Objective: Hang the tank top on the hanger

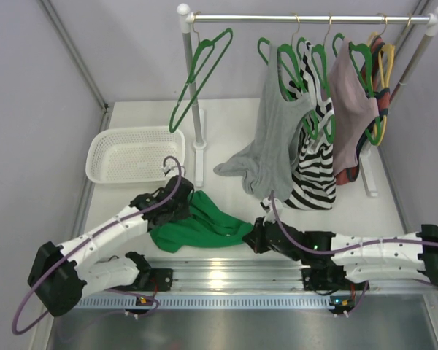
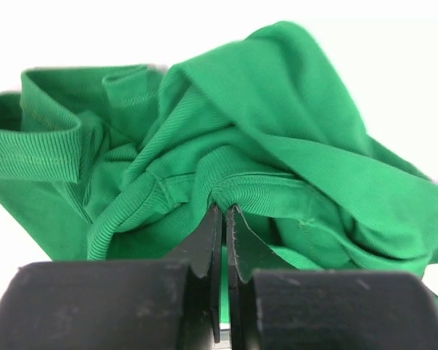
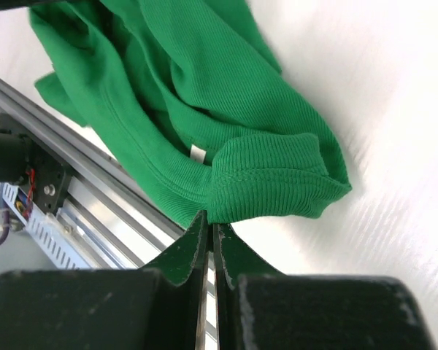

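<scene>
I should use both my grippers to spread the tank top's body toward the rack before I take the hanger, because the tank top lies crumpled in folds at my left gripper.
The bright green tank top lies crumpled on the white table near the front edge, between my two arms. My left gripper is at its left end, shut on a ribbed fold of the tank top, jaws pinched together. My right gripper is at the right end, shut on the hemmed edge of the tank top, fingertips closed on the fabric. An empty green hanger with a gold hook hangs tilted at the left end of the rail.
A white basket sits at the back left. The clothes rack spans the back, its left post standing close behind the tank top. On it hang a grey tank top, a striped top, a pinkish garment and a yellow hanger.
</scene>
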Motion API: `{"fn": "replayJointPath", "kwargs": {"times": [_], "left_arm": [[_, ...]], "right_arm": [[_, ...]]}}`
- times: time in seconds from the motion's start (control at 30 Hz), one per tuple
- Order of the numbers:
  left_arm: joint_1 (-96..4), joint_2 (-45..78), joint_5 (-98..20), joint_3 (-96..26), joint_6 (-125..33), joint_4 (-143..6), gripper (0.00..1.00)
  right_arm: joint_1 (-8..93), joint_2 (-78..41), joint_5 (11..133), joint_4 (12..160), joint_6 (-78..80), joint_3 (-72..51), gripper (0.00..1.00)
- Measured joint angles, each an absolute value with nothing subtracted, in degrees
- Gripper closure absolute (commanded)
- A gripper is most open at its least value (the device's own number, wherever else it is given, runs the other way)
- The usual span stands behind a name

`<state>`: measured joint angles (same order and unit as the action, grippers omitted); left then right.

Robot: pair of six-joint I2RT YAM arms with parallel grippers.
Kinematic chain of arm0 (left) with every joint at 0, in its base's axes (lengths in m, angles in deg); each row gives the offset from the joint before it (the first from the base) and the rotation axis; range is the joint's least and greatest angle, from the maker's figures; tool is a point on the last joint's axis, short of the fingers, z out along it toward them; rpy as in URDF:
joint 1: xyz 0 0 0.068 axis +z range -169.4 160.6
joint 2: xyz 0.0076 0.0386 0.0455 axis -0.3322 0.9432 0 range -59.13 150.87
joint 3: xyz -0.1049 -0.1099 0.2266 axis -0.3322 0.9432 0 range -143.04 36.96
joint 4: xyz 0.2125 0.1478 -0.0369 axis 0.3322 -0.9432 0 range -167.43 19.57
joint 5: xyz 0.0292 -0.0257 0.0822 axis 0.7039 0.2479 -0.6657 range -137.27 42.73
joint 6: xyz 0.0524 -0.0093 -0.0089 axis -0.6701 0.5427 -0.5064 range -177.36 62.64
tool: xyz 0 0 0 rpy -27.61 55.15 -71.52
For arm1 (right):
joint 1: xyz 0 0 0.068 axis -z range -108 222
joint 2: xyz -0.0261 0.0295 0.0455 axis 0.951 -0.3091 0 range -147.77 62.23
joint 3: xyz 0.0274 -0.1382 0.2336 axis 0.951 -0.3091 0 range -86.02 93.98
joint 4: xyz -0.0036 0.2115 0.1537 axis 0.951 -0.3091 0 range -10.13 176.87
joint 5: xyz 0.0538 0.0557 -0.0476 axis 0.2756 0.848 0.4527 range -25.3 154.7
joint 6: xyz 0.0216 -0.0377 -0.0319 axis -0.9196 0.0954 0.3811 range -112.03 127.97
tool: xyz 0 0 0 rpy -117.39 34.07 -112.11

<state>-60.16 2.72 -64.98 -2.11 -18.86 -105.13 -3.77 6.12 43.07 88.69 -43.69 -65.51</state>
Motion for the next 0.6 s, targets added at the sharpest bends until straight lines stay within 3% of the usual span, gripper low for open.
{"fn": "replayJointPath", "kwargs": {"times": [0.3,0.6], "left_arm": [[-60.77,-4.67,-64.98,-19.92,-22.33,-111.38,1.00],[-60.77,-3.42,-66.34,-45.40,-25.63,-117.26,1.00]], "right_arm": [[-2.37,16.59,36.27,76.49,-34.20,-53.66,1.00],[5.59,17.61,35.11,70.33,-16.63,-30.27,1.00]]}}
